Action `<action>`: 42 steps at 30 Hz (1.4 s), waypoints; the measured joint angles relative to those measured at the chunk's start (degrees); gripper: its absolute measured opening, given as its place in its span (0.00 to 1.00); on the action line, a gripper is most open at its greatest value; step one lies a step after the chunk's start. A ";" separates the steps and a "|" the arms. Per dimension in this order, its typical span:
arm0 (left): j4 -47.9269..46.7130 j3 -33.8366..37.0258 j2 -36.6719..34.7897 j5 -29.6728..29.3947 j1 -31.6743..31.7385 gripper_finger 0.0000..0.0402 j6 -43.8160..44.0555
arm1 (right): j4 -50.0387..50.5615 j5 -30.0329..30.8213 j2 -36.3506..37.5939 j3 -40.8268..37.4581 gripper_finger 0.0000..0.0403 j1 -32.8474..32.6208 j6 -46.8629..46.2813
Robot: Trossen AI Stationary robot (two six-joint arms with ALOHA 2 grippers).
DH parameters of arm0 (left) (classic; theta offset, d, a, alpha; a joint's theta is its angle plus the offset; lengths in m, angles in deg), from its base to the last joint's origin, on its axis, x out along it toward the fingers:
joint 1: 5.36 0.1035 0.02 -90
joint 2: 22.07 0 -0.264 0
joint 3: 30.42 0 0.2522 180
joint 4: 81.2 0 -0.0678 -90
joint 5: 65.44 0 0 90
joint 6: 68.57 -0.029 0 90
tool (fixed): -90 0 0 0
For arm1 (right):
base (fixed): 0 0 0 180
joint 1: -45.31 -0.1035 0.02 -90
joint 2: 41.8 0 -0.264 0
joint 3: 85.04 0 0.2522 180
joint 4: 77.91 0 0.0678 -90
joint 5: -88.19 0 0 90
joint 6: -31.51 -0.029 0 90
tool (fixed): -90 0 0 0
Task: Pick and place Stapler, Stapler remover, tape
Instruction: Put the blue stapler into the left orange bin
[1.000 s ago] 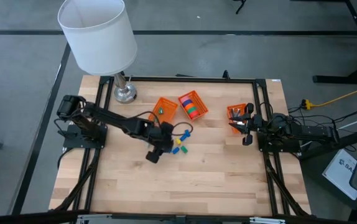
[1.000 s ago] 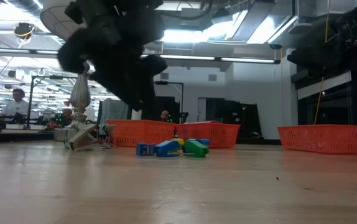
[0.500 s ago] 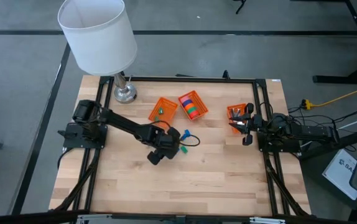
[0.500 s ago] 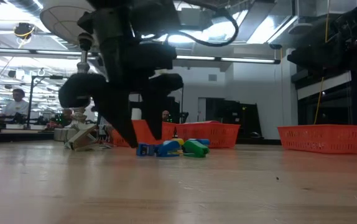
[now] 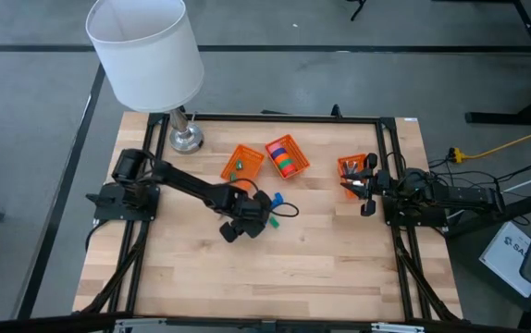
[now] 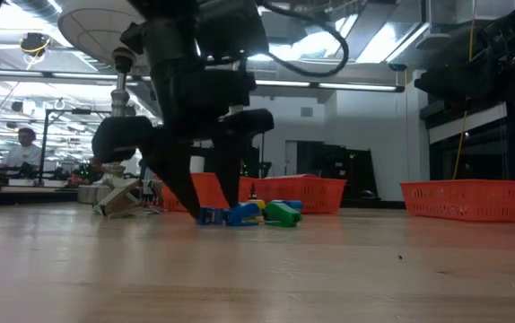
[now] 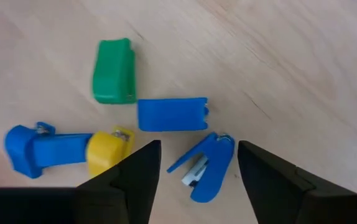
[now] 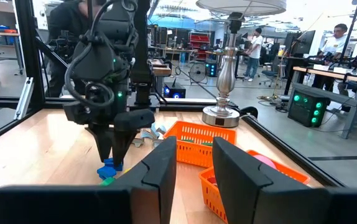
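Note:
The halves of the blue stapler (image 7: 209, 171) open out from its hinged end (image 7: 226, 139). I expect the halves to fold together when I squeeze and lift it.
A cluster of small pieces lies on the wooden table: a green block (image 7: 113, 79), a blue block (image 7: 172, 115), a blue open stapler, and a long blue piece with a yellow one (image 7: 66, 152). My left gripper (image 7: 198, 149) stands open, pointing steeply down, with the open stapler lying between its fingers; in the low view its tips (image 6: 208, 205) reach almost to the table. The tape (image 5: 285, 159) lies as coloured rolls in an orange basket. My right gripper (image 5: 358, 183) waits at the table's right edge, its fingers (image 8: 194, 155) apart with nothing between them.
Three orange baskets stand toward the far side: one (image 5: 244, 163) left of the tape basket (image 5: 295, 168) and one (image 5: 352, 174) by the right arm. A lamp with a white shade (image 5: 145, 51) and a metal foot (image 5: 187, 139) stands at the far left. The near half is bare wood.
My left gripper has come down from well above the table to just over the cluster, shifting a little toward the table's right edge, and has rolled about its own axis. The pieces have stayed where they lay.

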 joint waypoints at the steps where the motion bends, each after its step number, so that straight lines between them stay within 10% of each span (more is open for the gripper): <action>1: 0.12 0.00 0.49 0.37 0.07 0.52 0.24 | 0.00 0.00 0.00 0.00 0.27 -0.02 -0.01; 30: -1.90 -0.07 2.95 0.56 1.18 0.17 20.20 | 0.00 0.00 0.01 0.00 0.27 0.00 0.00; 42: -6.78 -3.55 3.45 -9.12 1.97 0.15 21.55 | 0.00 0.00 0.02 0.00 0.27 -0.02 0.00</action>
